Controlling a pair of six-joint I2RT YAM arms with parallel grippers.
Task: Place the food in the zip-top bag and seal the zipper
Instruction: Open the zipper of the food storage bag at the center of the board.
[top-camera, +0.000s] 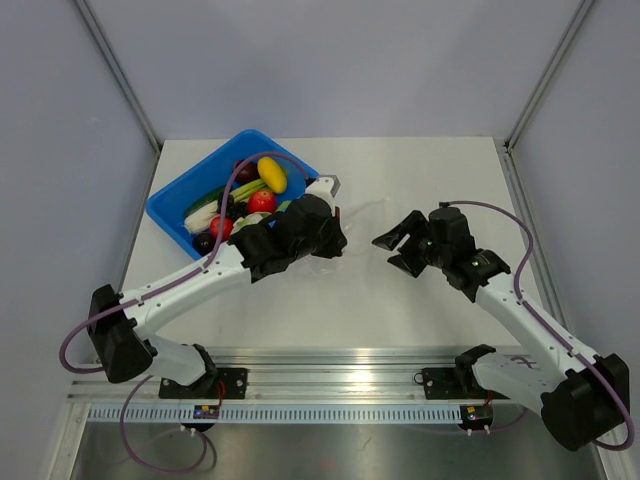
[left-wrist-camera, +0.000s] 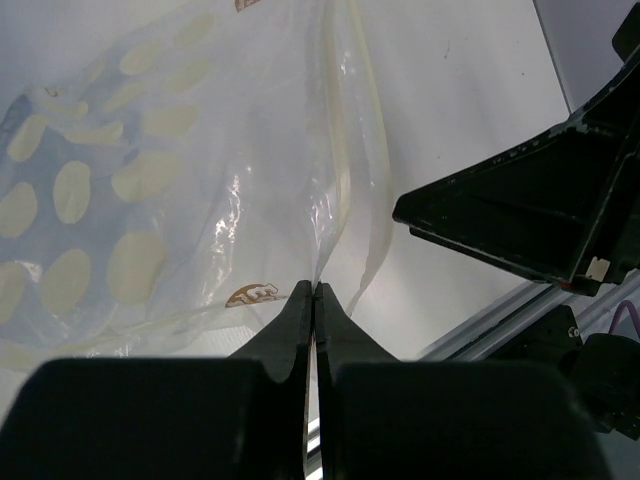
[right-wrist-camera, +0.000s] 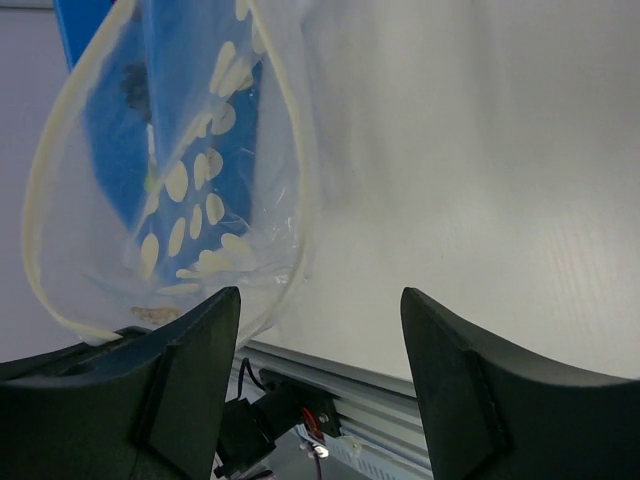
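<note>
The robot's left gripper, nearest the blue tub, is holding the bag's rim (left-wrist-camera: 328, 240), so next the right gripper takes hold of the rim's free side (right-wrist-camera: 301, 215) before the left gripper goes to get food.
The zip-top bag (left-wrist-camera: 150, 190), clear with white dots, hangs from my left gripper (left-wrist-camera: 315, 288), which is shut on its rim. In the top view this gripper (top-camera: 332, 238) sits at the table's middle beside the faint bag (top-camera: 358, 214). The zipper (right-wrist-camera: 40, 205) shows as a pale strip looping round the open mouth; it also shows in the left wrist view (left-wrist-camera: 352, 130). My right gripper (right-wrist-camera: 320, 300) is open and empty, just right of the bag's mouth (top-camera: 398, 245). The food lies in the blue tub: yellow pepper (top-camera: 271, 174), red tomato (top-camera: 262, 201), purple piece (top-camera: 245, 172), leek (top-camera: 205, 206).
The blue tub (top-camera: 170, 215) stands at the back left, close behind my left arm. Grey walls close in the table at the left, right and back. An aluminium rail (top-camera: 340, 380) runs along the near edge.
</note>
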